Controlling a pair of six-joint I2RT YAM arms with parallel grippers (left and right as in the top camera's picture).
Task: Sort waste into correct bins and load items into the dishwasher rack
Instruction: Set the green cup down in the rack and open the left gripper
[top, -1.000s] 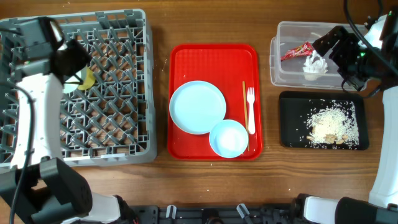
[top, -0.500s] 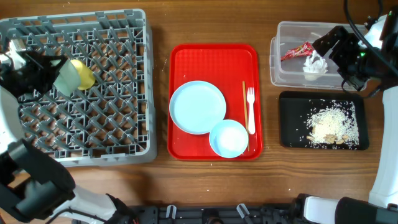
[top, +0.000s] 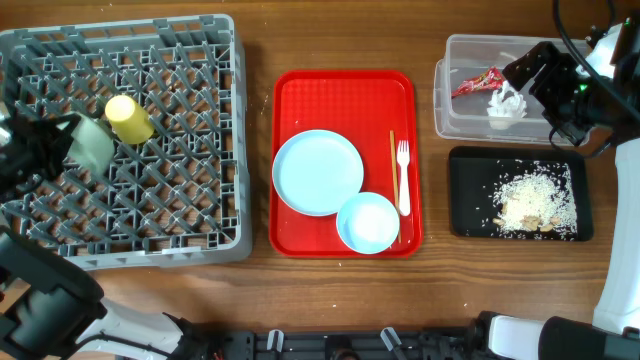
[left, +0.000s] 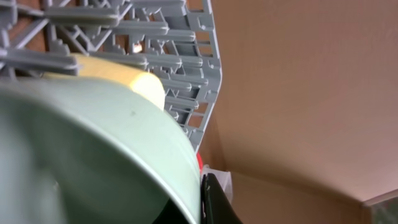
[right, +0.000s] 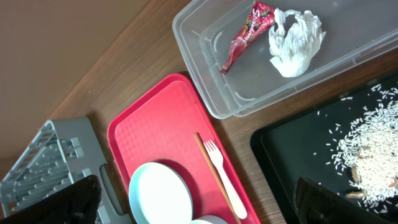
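The pale green bowl leans close to the yellow cup (top: 108, 138), so the robot's left gripper should pull the bowl back and set it with its opening down on the rack's free near pegs (top: 86, 195).
My left gripper (top: 58, 150) is shut on the rim of the pale green bowl (top: 90, 145), which is tilted on its side over the left part of the grey dishwasher rack (top: 180, 200). In the left wrist view the bowl (left: 93, 155) fills the lower left, one black finger (left: 214, 202) pressed against its rim. The yellow cup (top: 128, 118) lies in the rack beside it. My right gripper (top: 545, 85) hangs open above the clear tub (top: 450, 120), which holds the red wrapper (right: 245, 37) and the white napkin (right: 295, 40). Rice (top: 535, 200) lies in the black tray (top: 465, 200).
The red serving tray (top: 300, 95) sits mid-table with the white plate (top: 318, 172), the small white bowl (top: 368, 222), the white fork (top: 403, 178) and a thin wooden stick (top: 393, 160). Bare wood separates the rack, the tray and the bins.
My left arm has carried the green bowl left and toward the rack's front, away from the yellow cup, which now shows in full. The right arm has not moved.
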